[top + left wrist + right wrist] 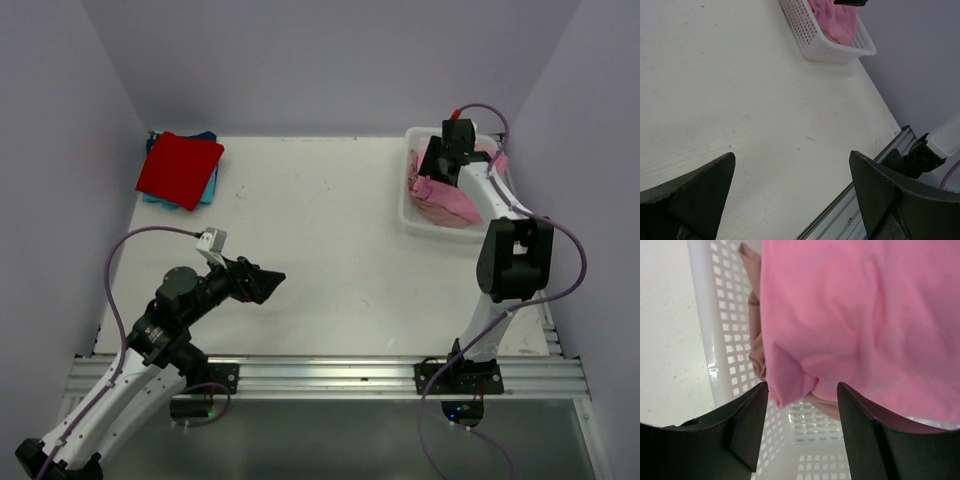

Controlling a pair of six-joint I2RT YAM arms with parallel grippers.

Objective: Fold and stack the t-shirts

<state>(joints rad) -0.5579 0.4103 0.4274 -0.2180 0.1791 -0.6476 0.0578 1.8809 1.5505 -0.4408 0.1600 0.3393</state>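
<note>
The pink t-shirt (450,197) rests loosely on top of the tan one (436,213), so the pink t-shirt will come out by itself when I lift it out of the basket.
A folded red t-shirt (180,168) lies on a blue one (207,190) at the table's far left corner. A white perforated basket (411,205) at the far right holds a crumpled pink t-shirt (446,201) over a tan one (756,347). My right gripper (437,160) is open and reaches down into the basket; in the right wrist view its jaws (802,396) straddle a fold of the pink shirt (860,320) without closing. My left gripper (268,281) is open and empty, high over the bare table at the near left (792,162).
The basket (812,37) and pink shirt (835,22) show at the top of the left wrist view. An aluminium rail (330,375) runs along the near table edge. Purple walls enclose the table on three sides.
</note>
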